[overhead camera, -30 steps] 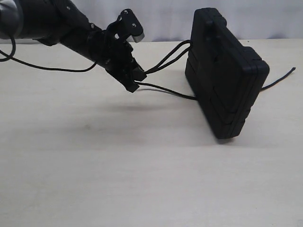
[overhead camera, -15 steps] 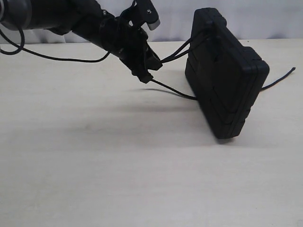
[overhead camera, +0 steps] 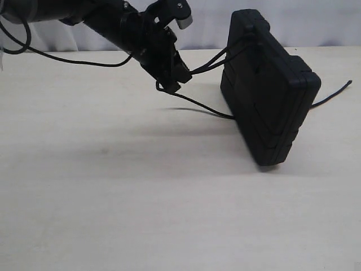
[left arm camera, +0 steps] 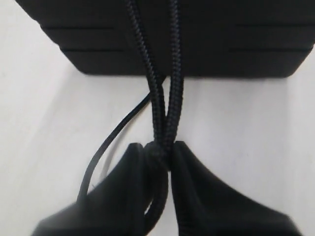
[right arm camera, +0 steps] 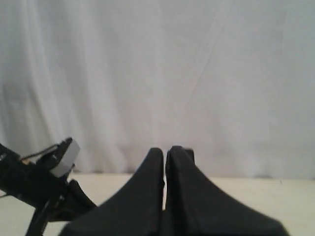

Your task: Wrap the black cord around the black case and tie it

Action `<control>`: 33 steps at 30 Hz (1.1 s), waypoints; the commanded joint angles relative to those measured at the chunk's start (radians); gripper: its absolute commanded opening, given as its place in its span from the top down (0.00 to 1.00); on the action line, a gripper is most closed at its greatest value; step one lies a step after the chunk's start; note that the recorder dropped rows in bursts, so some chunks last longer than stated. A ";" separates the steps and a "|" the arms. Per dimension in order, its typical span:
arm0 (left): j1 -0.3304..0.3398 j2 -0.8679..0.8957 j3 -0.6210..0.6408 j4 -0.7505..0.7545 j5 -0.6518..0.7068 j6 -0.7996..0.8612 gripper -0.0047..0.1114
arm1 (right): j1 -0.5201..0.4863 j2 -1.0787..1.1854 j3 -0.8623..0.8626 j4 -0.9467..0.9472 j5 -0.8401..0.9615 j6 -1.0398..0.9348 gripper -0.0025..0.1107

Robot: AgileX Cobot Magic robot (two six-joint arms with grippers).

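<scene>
Next, I pass the two strands (overhead camera: 216,62) through the case's upper end (overhead camera: 249,44) to my right gripper, because my left gripper is holding them close beside the black case, pointing toward it.
The black case (overhead camera: 271,96) stands on edge at the right of the table, leaning slightly. Two strands of the black cord (overhead camera: 207,65) run from its upper face to my left gripper (overhead camera: 175,80), which is held above the table left of the case and is shut on them. In the left wrist view the braided cord (left arm camera: 165,108) meets at a knot pinched between the fingertips of the left gripper (left arm camera: 160,150), in front of the case (left arm camera: 197,49). A single strand (overhead camera: 203,106) sags to the case's foot. The cord's tail (overhead camera: 333,92) lies behind the case. My right gripper (right arm camera: 165,152) is shut and empty.
A smooth black cable (overhead camera: 67,59) hangs from the left arm. A white curtain (overhead camera: 208,22) closes off the back of the pale table (overhead camera: 169,197). The right wrist view catches the left arm (right arm camera: 44,187) low at one side.
The left gripper has risen and moved toward the case, keeping its hold on the cord. The case has not moved.
</scene>
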 commanded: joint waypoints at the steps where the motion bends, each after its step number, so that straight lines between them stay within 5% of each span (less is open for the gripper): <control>1: -0.002 0.000 -0.012 0.172 0.059 -0.123 0.96 | -0.003 0.255 -0.205 -0.030 0.144 0.013 0.94; 10: -0.002 0.003 -0.097 0.182 0.148 -0.165 0.96 | -0.014 0.636 -0.712 -0.217 0.681 0.009 0.94; 14: -0.002 0.017 -0.170 0.212 0.195 -0.221 0.96 | -0.112 0.727 -0.821 -0.129 0.853 -0.067 0.94; 20: -0.032 0.022 -0.189 0.216 0.198 -0.221 0.96 | -0.262 0.796 -0.796 0.109 0.901 -0.161 0.94; 33: -0.083 0.071 -0.195 0.260 0.090 -0.239 0.96 | -0.266 0.788 -0.571 0.125 0.721 -0.161 0.94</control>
